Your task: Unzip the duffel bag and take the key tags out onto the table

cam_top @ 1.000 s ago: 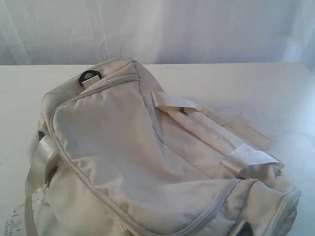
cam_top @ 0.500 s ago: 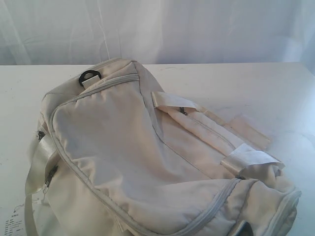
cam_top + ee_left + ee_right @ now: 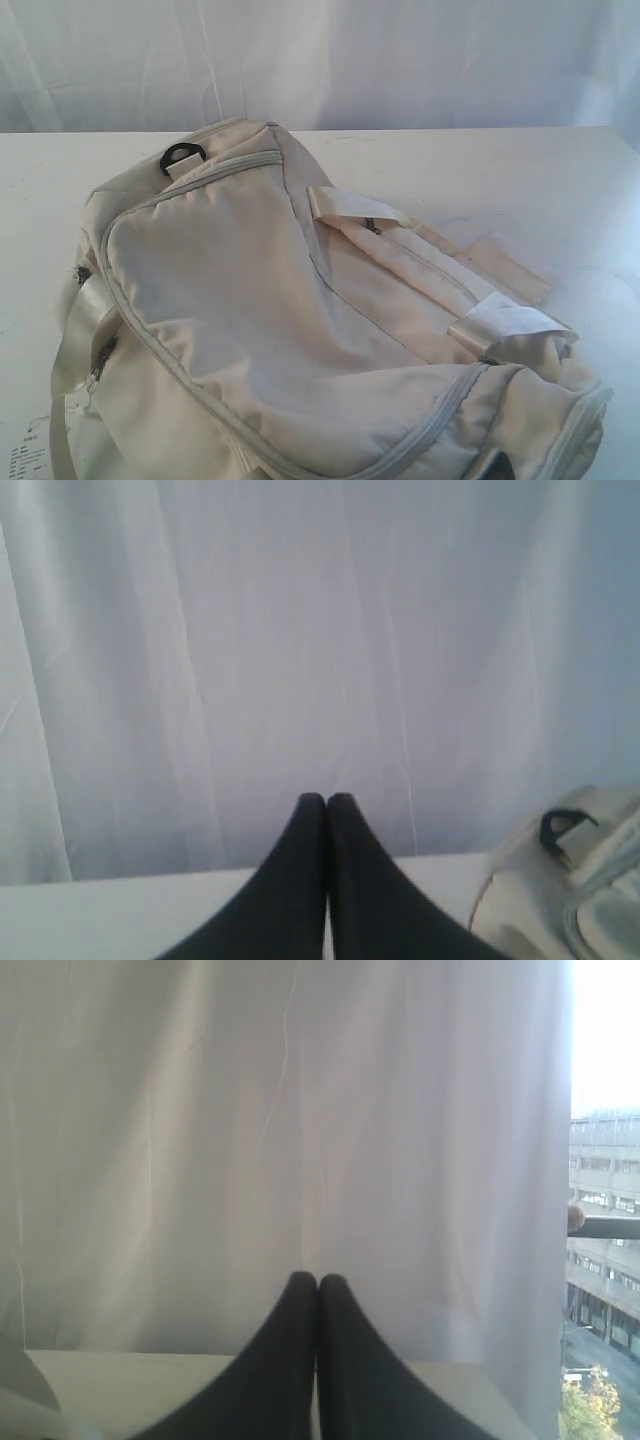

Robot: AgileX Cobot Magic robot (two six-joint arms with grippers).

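Note:
The duffel bag (image 3: 275,300) is lying at an angle across the table. My left gripper should first grab the edge of its far end beside the black D-ring and my right gripper its near end (image 3: 577,422) to straighten it.
The cream duffel bag (image 3: 290,320) lies zipped on the white table (image 3: 520,180), filling the lower middle of the exterior view, with a black D-ring (image 3: 182,156) at its far end. One end of the duffel bag (image 3: 575,880) shows in the left wrist view. My left gripper (image 3: 326,800) is shut on nothing, held above the table short of the bag. My right gripper (image 3: 317,1280) is also shut and empty, facing the curtain. Neither gripper appears in the exterior view. The key tags are hidden.
A pale webbing strap (image 3: 75,340) hangs off the bag's left side, and two handle straps (image 3: 505,325) lie across its top. A paper label (image 3: 30,455) lies at the front left corner. A white curtain (image 3: 320,60) backs the table.

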